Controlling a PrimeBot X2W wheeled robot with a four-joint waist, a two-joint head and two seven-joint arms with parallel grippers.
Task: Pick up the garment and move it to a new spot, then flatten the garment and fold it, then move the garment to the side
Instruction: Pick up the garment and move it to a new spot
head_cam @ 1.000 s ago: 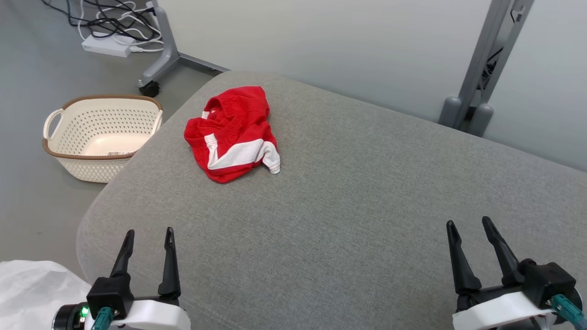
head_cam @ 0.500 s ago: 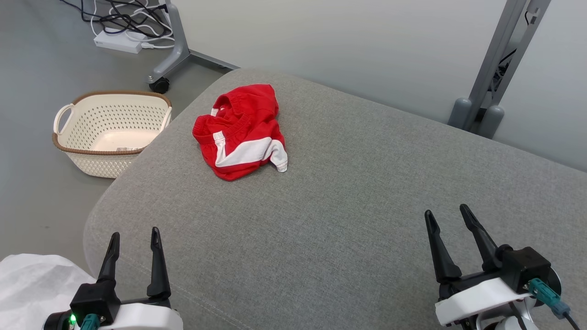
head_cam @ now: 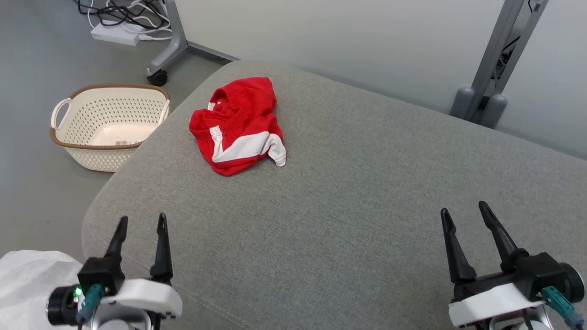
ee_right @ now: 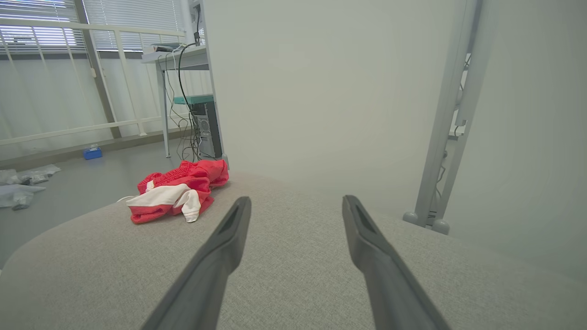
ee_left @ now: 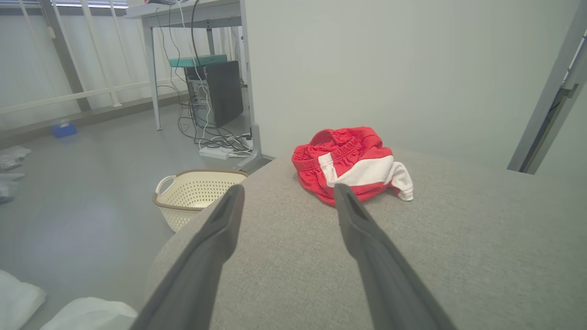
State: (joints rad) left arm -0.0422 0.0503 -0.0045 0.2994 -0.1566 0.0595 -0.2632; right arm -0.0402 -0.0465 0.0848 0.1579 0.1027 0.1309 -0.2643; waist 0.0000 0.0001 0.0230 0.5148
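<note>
My gripper will carry the garment by its waistband, and it should droop yet stay bunched, since its layers lie folded over in a crumpled heap.
The garment is a crumpled red piece with white panels and an elastic waistband, lying near the far left corner of the grey cushioned surface. The left wrist view has the garment just beyond my fingertips and slightly right; the right wrist view has the garment far off to the left. My left gripper hovers open over the near left edge, well short of the cloth. My right gripper hovers open at the near right, nothing between its fingers.
A cream perforated basket stands on the floor left of the surface. Behind it are a wheeled stand leg and cables with a power strip. A grey post rises at the back right. White cloth lies at the lower left.
The head camera has shifted, moving the whole scene slightly. Both grippers stay open and low in the view; the garment lies in the same heap.
</note>
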